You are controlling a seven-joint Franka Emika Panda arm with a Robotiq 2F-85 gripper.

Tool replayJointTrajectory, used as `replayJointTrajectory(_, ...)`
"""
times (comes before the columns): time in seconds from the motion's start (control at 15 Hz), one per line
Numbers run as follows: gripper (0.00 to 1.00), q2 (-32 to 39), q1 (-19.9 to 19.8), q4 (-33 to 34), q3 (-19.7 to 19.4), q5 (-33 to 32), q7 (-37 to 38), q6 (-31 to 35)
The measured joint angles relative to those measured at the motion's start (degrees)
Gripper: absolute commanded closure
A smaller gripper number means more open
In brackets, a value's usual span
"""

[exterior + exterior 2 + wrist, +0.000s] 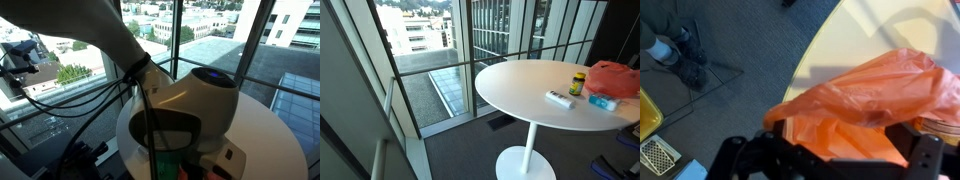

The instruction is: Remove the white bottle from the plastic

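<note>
My gripper needs to move outward over the bag's opening [852, 138] and reach down inside, because the orange bag's raised edge [878, 95] stands across its fingers and hides the white bottle.
An orange plastic bag [865, 95] lies crumpled on the round white table [855, 35] and fills the lower right part of the wrist view. It also shows at the table's far right in an exterior view [615, 77]. My gripper [845, 150] is open, its dark fingers standing to either side of the bag's near part. No white bottle shows in the wrist view, and the bag's inside is hidden. In an exterior view a white oblong object [558, 98] lies on the table apart from the bag, and a white and blue object [603, 102] lies against the bag's front.
A small yellow-green bottle [578, 83] stands next to the bag. The table stands on a single pedestal [527, 150] beside tall glass walls [430, 60]. The arm [150, 60] and its cables block much of an exterior view. Grey carpet lies below.
</note>
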Motion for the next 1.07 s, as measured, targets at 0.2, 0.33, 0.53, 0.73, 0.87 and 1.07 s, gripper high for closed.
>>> replayJointTrajectory(0.2,0.0,0.0,-0.3,0.5,-0.4,0.0,0.1,0.0)
replayJointTrajectory(0.33,0.0,0.0,-0.2,0.6,0.0,0.0,0.2,0.0)
replayJointTrajectory(0.53,0.0,0.4,0.4,0.8,1.2,0.0,0.9,0.0)
replayJointTrajectory(0.73,0.0,1.4,1.6,1.7,2.4,0.0,2.8,0.0)
replayJointTrajectory(0.87,0.0,2.5,2.3,2.8,3.2,0.1,4.1,0.0)
replayJointTrajectory(1.07,0.0,4.5,3.2,4.9,4.3,0.9,5.6,0.0)
